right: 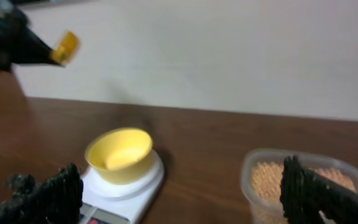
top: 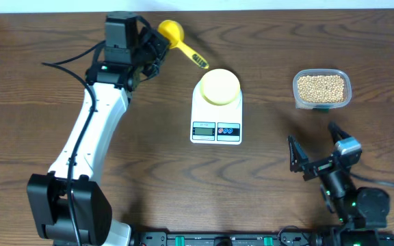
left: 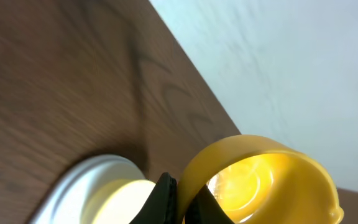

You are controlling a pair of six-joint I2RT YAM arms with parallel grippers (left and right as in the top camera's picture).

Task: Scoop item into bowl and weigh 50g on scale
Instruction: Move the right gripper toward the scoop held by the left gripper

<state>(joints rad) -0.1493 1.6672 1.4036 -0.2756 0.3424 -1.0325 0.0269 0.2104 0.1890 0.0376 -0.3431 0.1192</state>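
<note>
I carry on moving my right gripper toward the handle's end [top: 200, 60] and close it there, because my left gripper is pinching the scoop's rim [top: 172, 29] and leaves the scoop's handle free.
My left gripper [top: 159, 42] is shut on the rim of a bright yellow scoop [top: 172, 31], held above the table at the back left, its handle pointing toward the scale. In the left wrist view the black fingers [left: 164, 198] pinch the scoop's wall [left: 260, 180], and the scoop looks empty. The pale-yellow bowl [top: 220, 87] stands empty on the white scale [top: 215, 130]. Tan beans [top: 321, 87] fill a clear tub [top: 348, 89] at the right. My right gripper [top: 314, 152] stands open, raised and in front of the tub, with nothing between its fingers [right: 48, 193].
The scale's display and buttons face the table's front edge. A pale wall [right: 229, 56] runs behind the table's far edge. Bare wood lies between the scale and the tub [right: 253, 163].
</note>
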